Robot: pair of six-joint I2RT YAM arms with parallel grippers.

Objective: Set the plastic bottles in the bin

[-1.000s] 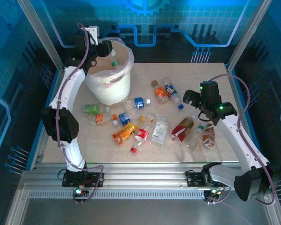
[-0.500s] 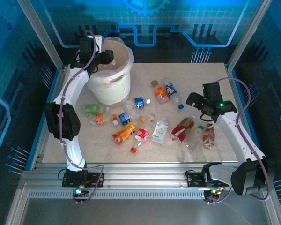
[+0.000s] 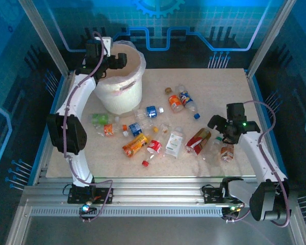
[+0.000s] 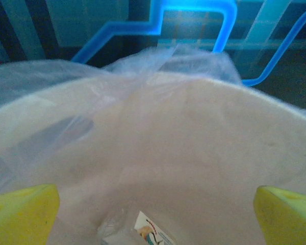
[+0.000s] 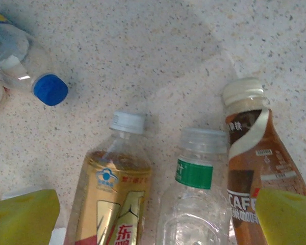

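The brown coffee bottle [image 3: 227, 152] is out of my left gripper's reach. My right gripper should pick up the bottle and hand it to my left gripper beside the bin [image 3: 151, 84].
The bin [image 3: 120, 97], white with a bag liner, stands at the back left. My left gripper [image 3: 117, 60] hangs over its mouth, open and empty. In the left wrist view the left gripper [image 4: 155, 217] has yellow fingertips [image 4: 23, 212] spread wide over the bin's inner wall [image 4: 194, 143], and a bottle label [image 4: 153, 232] shows at the bottom. My right gripper [image 3: 218, 127] is open above three plastic bottles lying side by side. These are a gold-labelled bottle [image 5: 115, 194], a clear bottle with a green band [image 5: 196, 199] and a brown coffee bottle [image 5: 255, 168]. The right gripper [image 5: 155, 219] holds nothing.
Several more bottles lie scattered mid-table, among them a blue-labelled one [image 3: 152, 111], an orange one [image 3: 135, 145] and a white-labelled one [image 3: 174, 143]. A bottle with a blue cap [image 5: 50, 90] lies to the left of the right gripper. A red-capped bottle [image 3: 145, 163] lies near the front.
My left gripper has opened over the bin and the bottle it held is gone from its jaws. The right arm has moved nearer and lower, over the bottles at the right.
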